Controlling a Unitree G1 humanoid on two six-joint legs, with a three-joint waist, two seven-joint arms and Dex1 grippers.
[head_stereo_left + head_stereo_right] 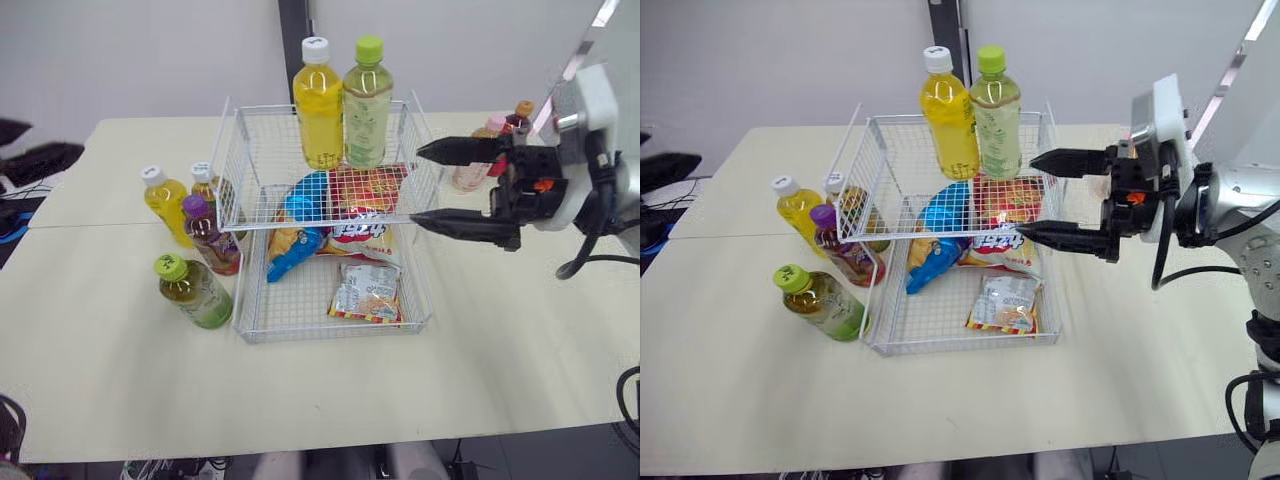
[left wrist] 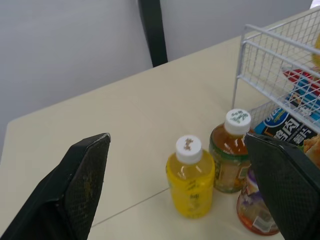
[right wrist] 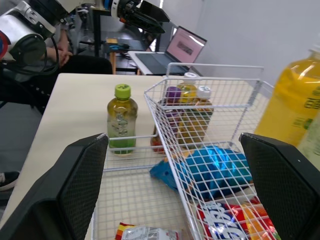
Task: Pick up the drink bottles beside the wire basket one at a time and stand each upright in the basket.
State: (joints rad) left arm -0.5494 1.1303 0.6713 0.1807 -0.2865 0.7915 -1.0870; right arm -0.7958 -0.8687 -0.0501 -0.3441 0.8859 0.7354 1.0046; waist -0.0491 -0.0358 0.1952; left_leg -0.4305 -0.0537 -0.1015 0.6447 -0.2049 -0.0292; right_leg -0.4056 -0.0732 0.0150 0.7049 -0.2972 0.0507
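Note:
The white cap (image 1: pixel 153 176) sits level on the neck of the yellow bottle. The whole bottle (image 1: pixel 172 212) should come up too when I lift by the cap.
The two-tier wire basket (image 1: pixel 336 337) stands mid-table. On its upper shelf a yellow bottle (image 1: pixel 319 105) and a pale green bottle (image 1: pixel 366 105) stand upright. Left of the basket stand a yellow bottle (image 1: pixel 168 205), an amber tea bottle (image 2: pixel 231 152), a purple-capped bottle (image 1: pixel 210 238) and a green-capped bottle (image 1: pixel 195 292). My right gripper (image 1: pixel 415 185) is open at the basket's right side, at shelf height, holding nothing. A pink bottle (image 1: pixel 473 172) and an orange-capped one (image 1: pixel 522 111) stand behind it. My left gripper (image 2: pixel 177 137) is open, well back from the left-hand bottles.
Snack packets (image 1: pixel 366 290) and a blue bag (image 1: pixel 303 205) lie in the basket's lower tray. A seam (image 1: pixel 90 224) runs across the table on the left. A laptop (image 3: pixel 186 47) sits on a desk beyond the table's left side.

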